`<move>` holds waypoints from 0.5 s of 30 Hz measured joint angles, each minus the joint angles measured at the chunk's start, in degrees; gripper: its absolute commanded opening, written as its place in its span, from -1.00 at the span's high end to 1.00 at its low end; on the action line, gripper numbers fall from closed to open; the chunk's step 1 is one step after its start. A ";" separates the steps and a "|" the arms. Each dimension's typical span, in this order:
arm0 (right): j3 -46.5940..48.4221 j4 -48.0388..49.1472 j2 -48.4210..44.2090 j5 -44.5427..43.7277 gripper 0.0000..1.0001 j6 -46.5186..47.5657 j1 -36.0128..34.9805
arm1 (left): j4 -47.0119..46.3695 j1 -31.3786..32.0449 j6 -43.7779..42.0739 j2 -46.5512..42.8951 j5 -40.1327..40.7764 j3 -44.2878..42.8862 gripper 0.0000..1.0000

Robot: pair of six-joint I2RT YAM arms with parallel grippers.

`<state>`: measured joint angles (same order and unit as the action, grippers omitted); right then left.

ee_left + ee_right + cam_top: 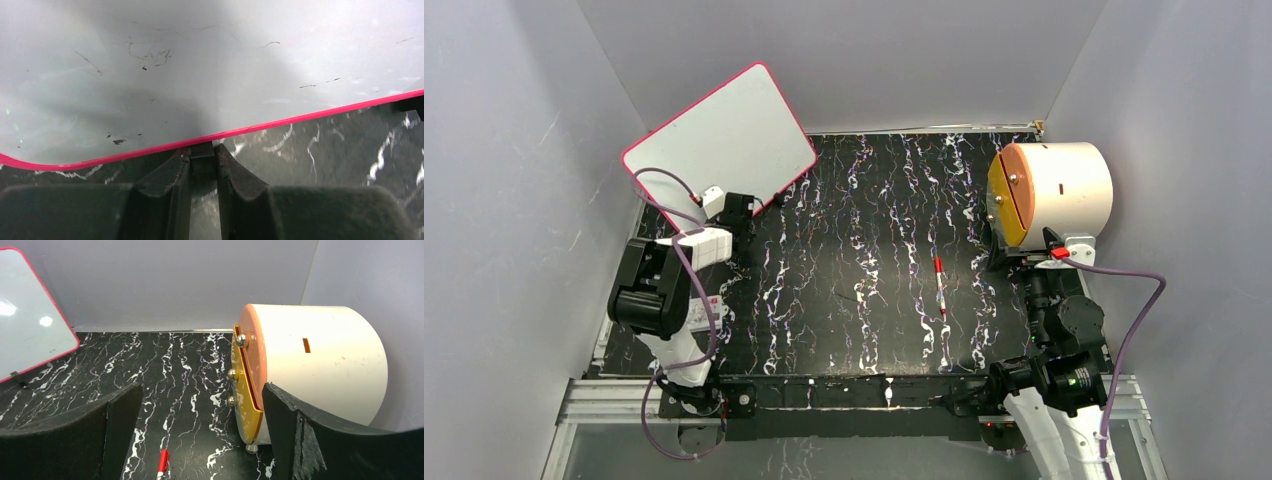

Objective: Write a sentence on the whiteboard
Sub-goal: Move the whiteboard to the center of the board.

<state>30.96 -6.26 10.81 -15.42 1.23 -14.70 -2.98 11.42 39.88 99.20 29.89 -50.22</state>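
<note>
I keep pulling the whiteboard by its black tab with my left gripper until the whiteboard is next to the marker, because the marbled table (859, 230) is clear up to there.
The whiteboard (719, 135) (200, 65) (25, 315), white with a red-pink rim, stands tilted up at the back left. No sentence is in view on it, only faint dark smudges. My left gripper (754, 206) (203, 150) is shut on a small black tab (203, 159) under the board's lower rim. A red-and-white marker (940, 285) (162, 462) lies flat on the black marbled table (854, 260), right of centre. My right gripper (1024, 262) (199, 390) hovers open and holds nothing, just right of the marker.
A big white drum with an orange-yellow face (1054, 190) (310, 365) lies at the back right, close to my right fingers. Grey walls close in the table on three sides. The left arm's cable (669, 190) loops over the board's near corner.
</note>
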 measured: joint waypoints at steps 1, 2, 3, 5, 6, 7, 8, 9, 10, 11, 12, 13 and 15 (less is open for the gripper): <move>0.00 0.00 0.00 0.24 -0.97 0.00 -0.07 | -0.09 0.52 -0.04 -0.57 -0.35 0.59 1.00; 0.00 0.02 -0.02 0.48 -0.97 0.00 -0.11 | -0.09 1.20 -0.04 -1.40 -0.87 1.44 1.00; 0.00 0.00 0.00 0.61 -0.97 -0.02 -0.20 | -0.04 1.75 -0.04 -1.99 -1.29 2.01 1.00; 0.00 0.00 -0.02 0.83 -0.97 -0.04 -0.44 | -0.02 3.08 -0.04 -3.39 -2.36 3.41 1.00; 0.00 0.00 -0.02 0.96 -0.97 -0.07 -0.50 | 0.00 3.89 0.00 -4.13 -2.75 4.11 1.00; 0.00 0.00 -0.02 1.05 -0.97 -0.13 -0.52 | 0.00 4.81 0.04 -4.87 -3.17 4.81 1.00; 0.00 0.00 -0.02 1.11 -0.97 -0.17 -0.63 | 0.07 5.70 0.20 -5.42 -3.41 5.35 1.00; 0.00 0.00 0.00 1.25 -0.97 -0.22 -0.74 | 0.20 6.95 0.46 -6.08 -3.45 6.01 1.00; 0.00 0.00 0.00 1.42 -0.97 -0.24 -0.81 | 0.37 8.33 0.74 -6.71 -3.52 6.58 1.00; 0.00 0.00 -0.02 1.60 -0.97 -0.33 -0.81 | 0.57 9.88 1.16 -7.32 -3.61 7.13 1.00; 0.00 0.00 -0.02 1.70 -0.97 -0.39 -0.83 | 0.76 11.32 1.51 -7.85 -3.65 7.56 1.00; 0.00 -0.02 -0.02 1.79 -0.97 -0.42 -0.83 | 1.09 12.83 1.97 -8.31 -3.65 7.91 1.00; 0.00 -0.02 -0.02 1.92 -0.97 -0.44 -0.83 | 1.68 15.47 2.93 -9.18 -3.78 8.57 1.00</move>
<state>30.96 -6.28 10.79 -13.50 0.80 -15.53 -1.30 26.89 42.81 90.02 26.11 -41.65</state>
